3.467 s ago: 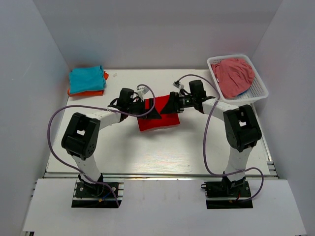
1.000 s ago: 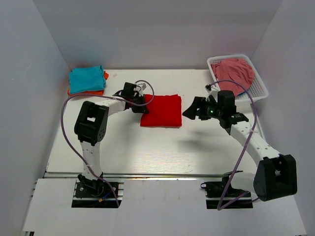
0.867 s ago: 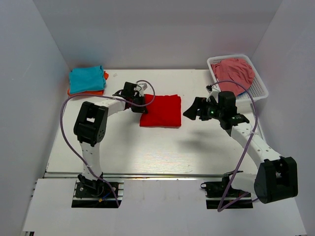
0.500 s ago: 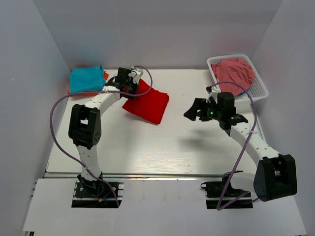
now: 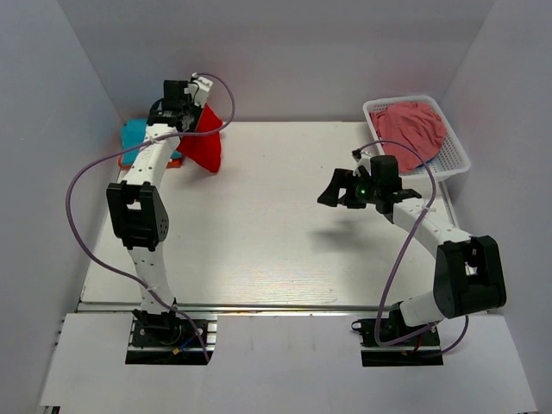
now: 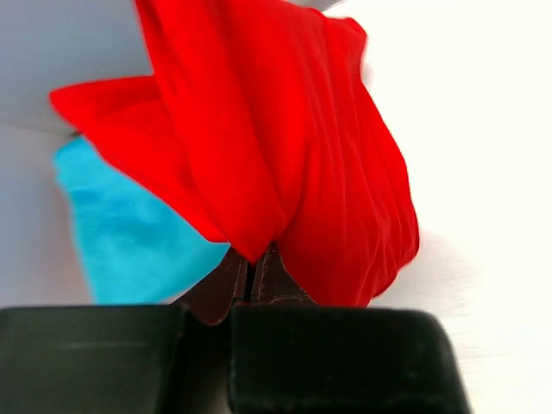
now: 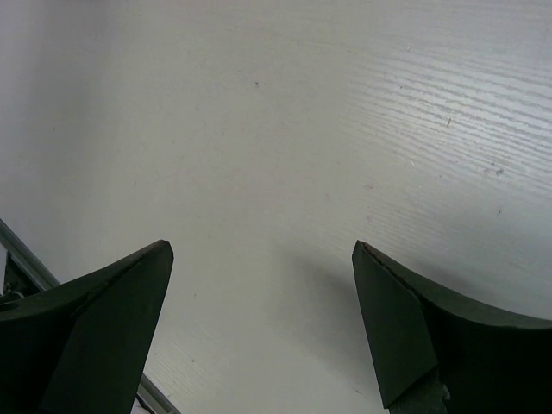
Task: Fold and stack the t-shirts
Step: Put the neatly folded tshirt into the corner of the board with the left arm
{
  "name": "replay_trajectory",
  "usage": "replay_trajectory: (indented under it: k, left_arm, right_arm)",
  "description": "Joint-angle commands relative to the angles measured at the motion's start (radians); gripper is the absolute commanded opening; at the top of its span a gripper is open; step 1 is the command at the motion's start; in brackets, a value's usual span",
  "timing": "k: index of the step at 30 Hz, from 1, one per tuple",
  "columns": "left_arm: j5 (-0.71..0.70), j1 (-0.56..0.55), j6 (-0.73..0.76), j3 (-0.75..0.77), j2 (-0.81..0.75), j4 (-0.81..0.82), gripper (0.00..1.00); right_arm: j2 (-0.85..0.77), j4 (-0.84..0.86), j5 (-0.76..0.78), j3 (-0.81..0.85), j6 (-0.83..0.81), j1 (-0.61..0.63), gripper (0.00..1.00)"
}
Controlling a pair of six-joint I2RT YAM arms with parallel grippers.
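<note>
My left gripper keeps carrying the bright red t-shirt [image 5: 203, 153], which hangs folded beside the clear teal t-shirt, over the stack [image 5: 134, 138] until their edges line up.
The folded bright red t-shirt [image 5: 203, 142] hangs from my left gripper [image 5: 191, 118], which is shut on its upper edge at the back left of the table. In the left wrist view the red cloth [image 6: 285, 155] drapes down from the closed fingertips [image 6: 253, 269]. Just beyond it lies the teal t-shirt [image 6: 129, 233]. From above, the teal t-shirt [image 5: 133, 134] lies partly hidden behind the arm, with a sliver of the orange t-shirt [image 5: 176, 162] under it. My right gripper [image 5: 332, 189] hovers open over bare table [image 7: 285, 129] right of centre, with nothing between its fingers [image 7: 103, 302].
A white basket [image 5: 450, 147] at the back right holds a crumpled pinkish-red cloth [image 5: 409, 129]. White walls close in the table on the left, back and right. The purple cables loop beside both arms.
My left gripper has lifted the red t-shirt off the table's middle and carried it to the back left, over the teal stack. The right arm has moved sideways, away from the middle, and stays open.
</note>
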Motion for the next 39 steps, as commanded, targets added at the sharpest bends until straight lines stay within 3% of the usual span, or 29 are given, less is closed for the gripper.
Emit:
replay_trajectory:
  k: [1, 9, 18, 25, 34, 39]
  left_arm:
    - [-0.031, 0.042, 0.096, 0.08, 0.025, 0.019, 0.0]
    - [-0.048, 0.106, 0.098, 0.295, 0.11, -0.004, 0.0]
    - [0.015, 0.161, 0.107, 0.268, 0.056, 0.077, 0.0]
    - [-0.037, 0.213, 0.023, 0.342, 0.111, 0.077, 0.0]
    - [0.029, 0.276, -0.012, 0.297, 0.159, 0.137, 0.0]
    - [-0.017, 0.296, -0.021, 0.268, 0.206, 0.146, 0.0]
  right_arm:
    - [0.032, 0.037, -0.022, 0.071, -0.008, -0.004, 0.9]
    - [0.133, 0.046, -0.033, 0.128, 0.007, -0.002, 0.9]
    - [0.201, 0.092, -0.09, 0.162, 0.038, 0.004, 0.9]
    - [0.213, 0.091, -0.086, 0.18, 0.038, 0.001, 0.9]
    - [0.259, 0.08, -0.108, 0.222, 0.044, 0.008, 0.9]
    - [0.274, 0.08, -0.113, 0.233, 0.044, 0.007, 0.9]
